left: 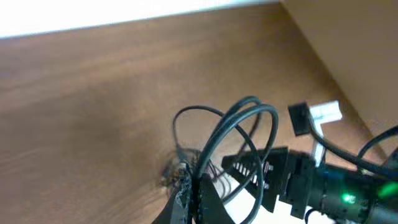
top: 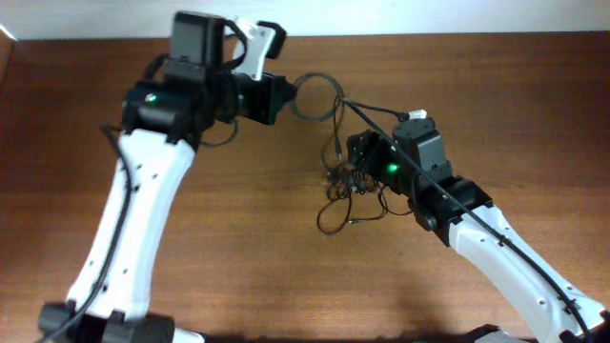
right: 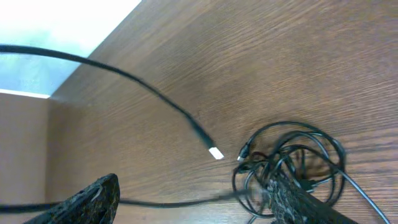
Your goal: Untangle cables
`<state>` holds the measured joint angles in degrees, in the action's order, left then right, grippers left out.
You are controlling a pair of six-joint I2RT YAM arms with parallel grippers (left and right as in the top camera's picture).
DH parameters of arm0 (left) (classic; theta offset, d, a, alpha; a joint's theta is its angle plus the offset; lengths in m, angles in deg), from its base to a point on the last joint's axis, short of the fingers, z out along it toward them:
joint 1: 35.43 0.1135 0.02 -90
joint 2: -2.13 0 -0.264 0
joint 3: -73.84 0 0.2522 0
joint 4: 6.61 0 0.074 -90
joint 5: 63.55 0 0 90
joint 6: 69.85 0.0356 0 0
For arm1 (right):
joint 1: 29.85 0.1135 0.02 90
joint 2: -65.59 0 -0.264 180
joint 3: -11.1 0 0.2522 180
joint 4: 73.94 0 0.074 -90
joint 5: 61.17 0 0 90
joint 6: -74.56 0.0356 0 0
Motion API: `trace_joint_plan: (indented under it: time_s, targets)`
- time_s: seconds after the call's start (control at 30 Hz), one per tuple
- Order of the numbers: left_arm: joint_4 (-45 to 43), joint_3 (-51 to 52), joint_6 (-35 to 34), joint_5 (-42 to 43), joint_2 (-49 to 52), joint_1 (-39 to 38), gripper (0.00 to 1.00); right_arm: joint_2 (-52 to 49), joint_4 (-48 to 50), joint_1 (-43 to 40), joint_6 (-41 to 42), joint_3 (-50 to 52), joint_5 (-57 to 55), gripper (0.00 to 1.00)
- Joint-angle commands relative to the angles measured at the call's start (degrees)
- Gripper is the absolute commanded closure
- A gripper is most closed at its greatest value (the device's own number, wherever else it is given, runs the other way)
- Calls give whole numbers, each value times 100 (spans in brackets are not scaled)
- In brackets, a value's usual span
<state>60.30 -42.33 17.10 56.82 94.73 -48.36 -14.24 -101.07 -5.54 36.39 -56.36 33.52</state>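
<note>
Next, my left gripper pulls the slack lifted loop (top: 317,74) back until the silver plug (top: 338,152) hangs clear, because the plug is dangling close over the knot beside my right gripper.
Several thin black cables lie bunched in a knot (top: 348,186) on the wooden table (top: 238,238). One cable loop (top: 316,97) is lifted up and to the left of the knot. My left gripper (top: 279,97) is shut on this loop; in the left wrist view the jaws (left: 198,190) pinch the arcing strands (left: 242,118). My right gripper (top: 367,157) is open just above the knot. In the right wrist view its fingers (right: 193,202) are wide apart, the right one over the knot (right: 292,155). A strand with a silver plug (right: 216,152) hangs loose beside it.
The table's far edge (right: 93,37) and a pale wall show behind. My right arm (left: 323,186) with a green light sits close to the lifted loop in the left wrist view. A loose cable loop (top: 334,219) trails off the knot toward the front.
</note>
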Motion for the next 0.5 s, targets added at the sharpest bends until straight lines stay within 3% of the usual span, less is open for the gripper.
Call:
trace_joint_plan:
  time_s: [0.0, 0.03, 0.1, 0.13, 0.2, 0.23, 0.3, 0.33, 0.37, 0.43, 0.47]
  targets:
    - [42, -157, -1073, -1910, -319, 109, 100, 7, 7, -4, -81, -11, -133, 18]
    - [116, -157, -1274, -2151, -317, 111, 100, 7, 7, -7, -81, -11, -37, 18]
    - [26, -157, -1276, -1825, -319, 111, 100, 7, 2, 2, -83, -11, 4, 17]
    - [-195, -160, -1215, -850, -339, 111, 100, 4, -26, 4, -83, -11, 24, 17]
    - [-704, -160, -431, 1104, -339, 111, 100, 4, -81, 4, -83, -11, 24, 16]
    - [-796, -160, -417, 966, -339, 111, 100, 4, -83, 4, -83, -11, 44, 16]
    - [-450, -157, -1005, -953, -337, 63, 100, 7, 2, 4, -83, -11, 214, 16]
    - [-286, -157, -1029, -1255, -337, 37, 100, 7, 138, 4, -85, -11, 446, 15]
    - [-144, -157, -1032, -1287, -337, 22, 100, 7, 339, 4, -87, -11, 730, 16]
    - [-7, -157, -839, -518, -337, 35, 100, 7, 968, 4, -216, -11, 1375, 16]
    - [37, -157, -844, -761, -337, 35, 100, 7, 1279, 4, -210, -11, 1600, 15]
